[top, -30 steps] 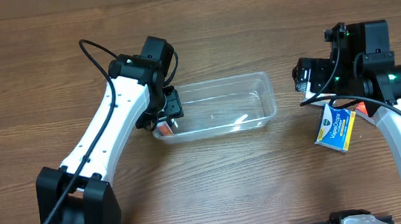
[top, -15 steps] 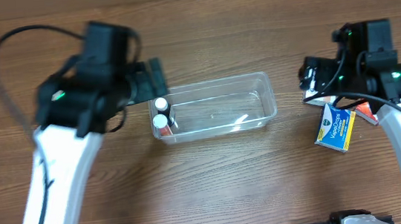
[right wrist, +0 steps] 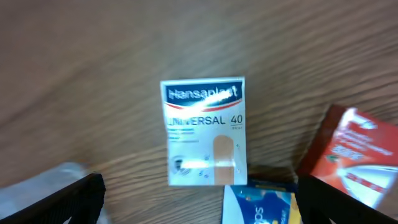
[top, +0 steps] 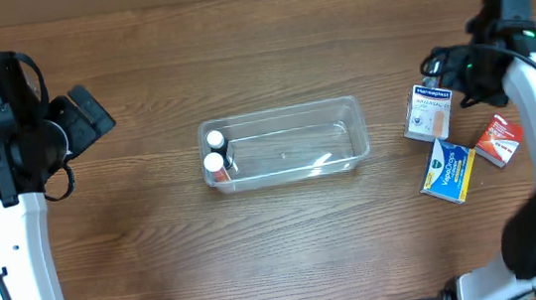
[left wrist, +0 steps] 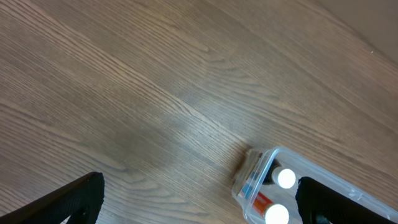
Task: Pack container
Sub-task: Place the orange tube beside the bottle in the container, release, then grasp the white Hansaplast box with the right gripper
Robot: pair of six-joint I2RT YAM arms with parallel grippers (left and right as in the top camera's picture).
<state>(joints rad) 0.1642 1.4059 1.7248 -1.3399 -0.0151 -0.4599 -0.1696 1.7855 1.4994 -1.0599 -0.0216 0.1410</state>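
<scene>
My right gripper should grab the Hansaplast box (top: 429,113) and put it in the container's empty end (top: 331,141), since the box lies across the container from my left gripper.
The clear plastic container (top: 346,132) lies mid-table with two white-capped bottles (top: 214,151) standing at its left end; its corner and the bottles also show in the left wrist view (left wrist: 273,186). My left gripper (top: 85,114) is open and empty, raised well left of the container. My right gripper (top: 444,67) is open and empty, raised above the white Hansaplast box (top: 429,113) (right wrist: 202,130). A blue VapoDrops box (top: 448,173) (right wrist: 261,208) and a red box (top: 498,139) (right wrist: 351,152) lie right of the container.
Bare wooden tabletop surrounds the container. The three small boxes cluster at the right side. The arm bases stand at the front left and front right corners.
My left arm has let go of a bottle in the container's left end and pulled away to the far left. My right arm has lowered and moved sideways, uncovering the Hansaplast box.
</scene>
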